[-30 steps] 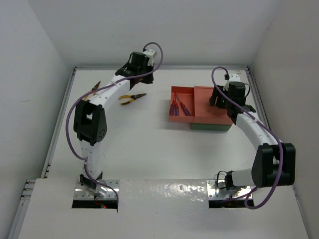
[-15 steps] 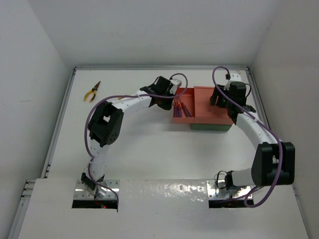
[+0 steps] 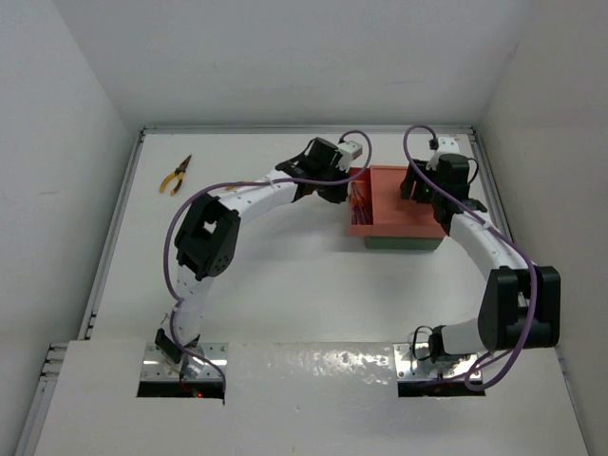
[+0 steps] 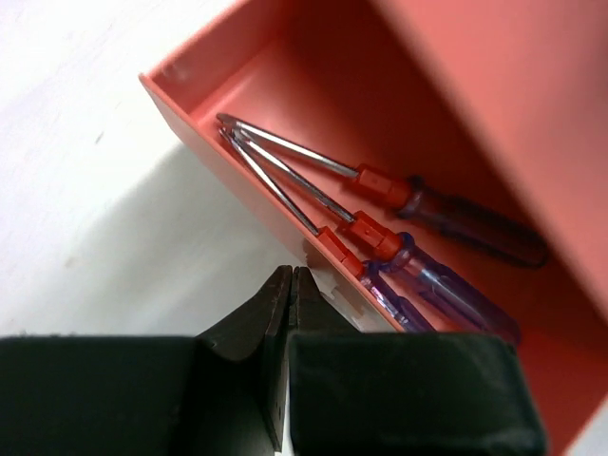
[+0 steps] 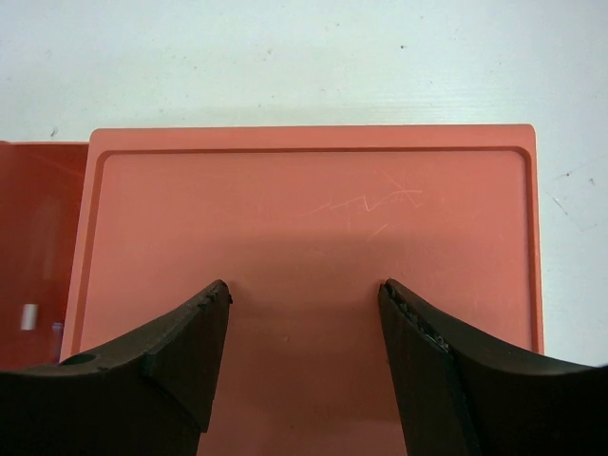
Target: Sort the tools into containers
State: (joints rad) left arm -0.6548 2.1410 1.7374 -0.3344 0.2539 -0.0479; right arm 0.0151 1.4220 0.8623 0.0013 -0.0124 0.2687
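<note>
The screwdrivers (image 3: 359,210) are all the way inside the salmon-red tray. My left gripper should keep pushing on the tray's outside (image 3: 350,215) until the tray is flush with the box.
Three screwdrivers (image 4: 380,233) with red-and-blue handles lie in the salmon-red tray (image 4: 204,142), which sticks out a little from the left of the box. My left gripper (image 4: 292,271) is shut and empty, its tips against the outside of that tray's left wall (image 3: 353,226). The dark green tray (image 3: 404,243) sits underneath. My right gripper (image 5: 304,290) stands open over the box's flat salmon top (image 5: 304,209), with nothing between its fingers. One pair of yellow-handled pliers (image 3: 176,176) lies at the table's far left.
White walls enclose the table on the left, back and right. The left arm (image 3: 256,195) stretches across the table's middle toward the box. The right arm (image 3: 484,242) runs along the right side. The box stands at the back right.
The left arm swung right from the pliers' area to the salmon tray and pushed it rightward, so it sticks out less. The right arm has not moved.
</note>
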